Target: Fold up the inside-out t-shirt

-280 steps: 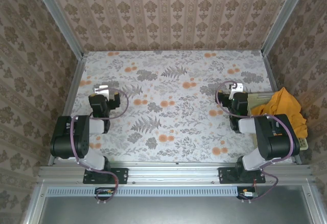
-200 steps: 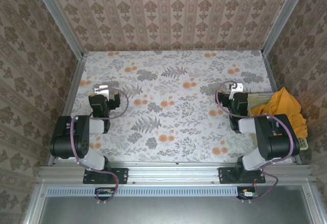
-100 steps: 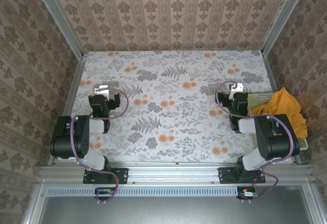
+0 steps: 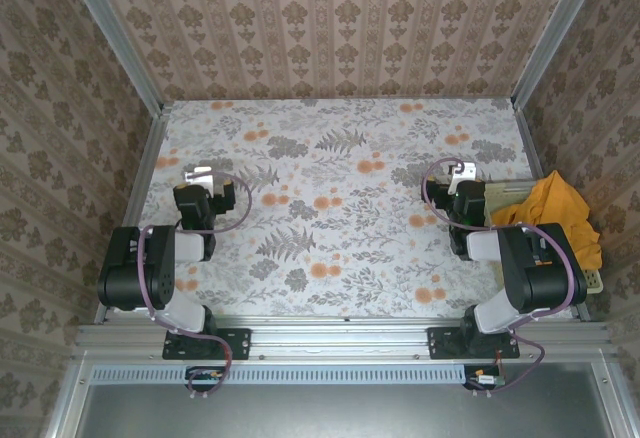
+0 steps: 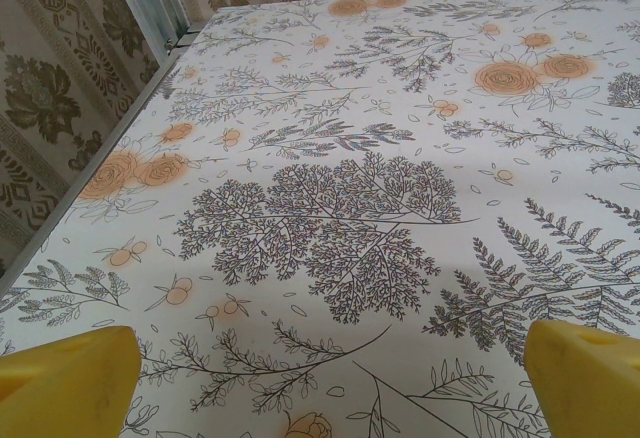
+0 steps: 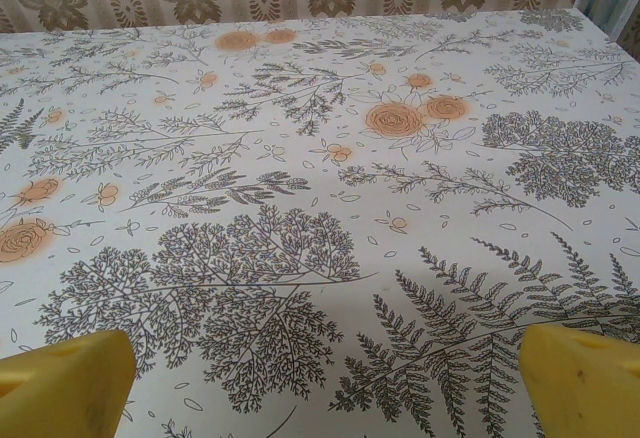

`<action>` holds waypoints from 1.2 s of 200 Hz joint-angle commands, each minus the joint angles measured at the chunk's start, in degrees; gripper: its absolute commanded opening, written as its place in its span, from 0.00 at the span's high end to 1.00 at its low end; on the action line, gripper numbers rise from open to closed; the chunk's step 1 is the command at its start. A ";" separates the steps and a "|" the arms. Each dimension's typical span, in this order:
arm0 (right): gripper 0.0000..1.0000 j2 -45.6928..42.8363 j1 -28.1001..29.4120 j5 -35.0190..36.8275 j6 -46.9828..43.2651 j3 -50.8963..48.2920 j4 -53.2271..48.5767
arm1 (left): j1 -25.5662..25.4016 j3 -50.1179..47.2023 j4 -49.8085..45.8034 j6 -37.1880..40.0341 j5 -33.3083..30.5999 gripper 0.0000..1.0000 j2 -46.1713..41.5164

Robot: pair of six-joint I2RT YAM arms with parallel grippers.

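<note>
The robot's right gripper should move the t-shirt to the floral cloth's middle (image 4: 325,228) before folding, because the t-shirt lies bunched in the basket (image 4: 556,222), out of the left gripper's reach.
The mustard-orange t-shirt (image 4: 562,214) lies bunched in a heap at the table's right edge, resting in a pale cream basket (image 4: 506,193). No lettering shows on it. My right gripper (image 4: 460,172) is folded back near its base, just left of the basket and apart from the shirt. In the right wrist view its yellow fingertips (image 6: 66,382) stand wide apart over bare floral cloth, so the right gripper (image 6: 322,388) is open. My left gripper (image 4: 197,174) rests at the left side, far from the shirt. The left gripper (image 5: 325,388) is open too, its fingertips (image 5: 66,376) holding nothing.
A floral-patterned cloth (image 4: 340,208) covers the table. Patterned walls with metal corner posts (image 4: 110,33) close in the back and both sides. A metal rail (image 4: 340,338) runs along the near edge by the arm bases.
</note>
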 commanded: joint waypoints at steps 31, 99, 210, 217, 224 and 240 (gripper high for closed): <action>0.00 -4.38 0.62 -3.67 -2.37 -0.74 -0.67 | -1.74 -4.49 -2.62 0.98 -2.48 0.00 -13.00; 0.00 -29.51 3.99 -7.26 -0.36 9.61 -31.69 | -3.80 5.94 -37.52 -7.92 0.17 0.00 -37.72; 0.00 -42.34 0.75 8.49 21.50 26.95 -75.70 | 4.00 17.85 -72.50 -36.07 15.09 0.00 -51.23; 0.00 -41.21 -0.16 12.81 22.51 27.84 -78.48 | 4.61 19.18 -74.06 -35.90 16.77 0.00 -49.75; 0.00 -40.11 -1.44 16.33 23.82 28.94 -81.84 | 4.74 20.52 -75.46 -35.50 18.36 0.00 -47.75; 0.00 -37.21 -6.46 19.76 26.87 30.68 -87.58 | 4.69 22.37 -76.88 -34.67 21.52 0.00 -43.56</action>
